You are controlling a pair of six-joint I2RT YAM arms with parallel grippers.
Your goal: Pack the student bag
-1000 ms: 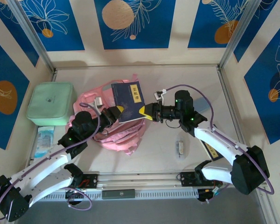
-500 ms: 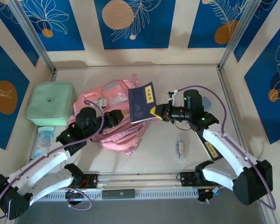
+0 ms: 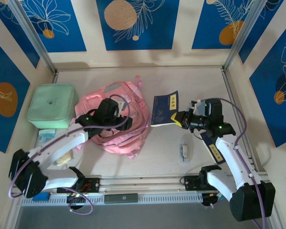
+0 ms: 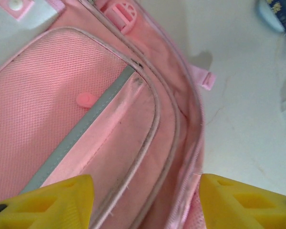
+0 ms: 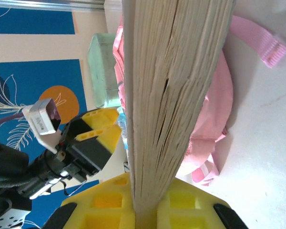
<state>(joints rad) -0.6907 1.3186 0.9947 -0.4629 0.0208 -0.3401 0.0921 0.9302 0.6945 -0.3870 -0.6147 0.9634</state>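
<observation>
The pink bag's front (image 4: 121,131) will peel away upward from the bag's back when I lift it, because the open zipper edge (image 4: 199,129) lies apart from the front pocket.
The pink student bag (image 3: 115,102) lies flat on the table, left of the middle. My left gripper (image 3: 127,122) hovers over its right side, open, with the bag's pocket seams (image 4: 86,119) showing between the yellow fingers (image 4: 52,200). Nothing is held between them. My right gripper (image 3: 178,118) is shut on a dark blue book (image 3: 165,109), which it holds above the table just right of the bag. In the right wrist view the book's page edge (image 5: 176,95) rises from between the jaws, the pink bag (image 5: 214,109) lies behind it, and my left gripper (image 5: 93,136) is at the left.
A mint-green square case (image 3: 51,105) stands at the left wall, with small packets (image 3: 46,139) in front of it. A small clear item (image 3: 183,151) lies on the table under the right arm. Another dark blue booklet (image 3: 212,149) lies beside that arm.
My right gripper has carried the book to the right, off the bag. My left gripper has opened, let go of the book and moved down over the bag.
</observation>
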